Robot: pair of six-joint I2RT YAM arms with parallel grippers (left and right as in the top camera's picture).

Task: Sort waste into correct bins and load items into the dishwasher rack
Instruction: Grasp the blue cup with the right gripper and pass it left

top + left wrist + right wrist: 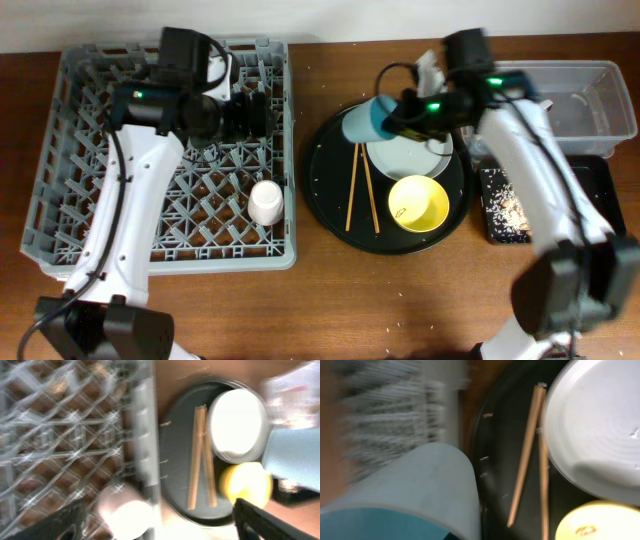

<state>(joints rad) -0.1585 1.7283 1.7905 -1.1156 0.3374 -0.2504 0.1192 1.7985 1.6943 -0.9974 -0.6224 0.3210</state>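
The light blue cup (364, 122) sits in my right gripper short of the dishwasher rack, so next my open left gripper takes it over for loading into the rack (262, 155).
The grey dishwasher rack (80, 130) fills the left. A pinkish-white cup (268, 203) stands mouth down in it near its right side. My left gripper (258, 112) hovers over the rack, open and empty; the left wrist view shows the cup (125, 512) below the spread fingers (157, 519). My right gripper (392, 112) is shut on the light blue cup (362, 120), held tilted over the round black tray's far-left edge; the cup fills the lower left of the right wrist view (420, 485). The plate (415, 155), chopsticks (352, 190) and yellow bowl (418, 203) lie on the tray.
The round black tray (325, 190) sits mid-table. A clear tub (590, 100) stands at the far right. In front of it is a black rectangular tray (600, 200) holding rice scraps (505, 208). Crumbs dot the wooden table.
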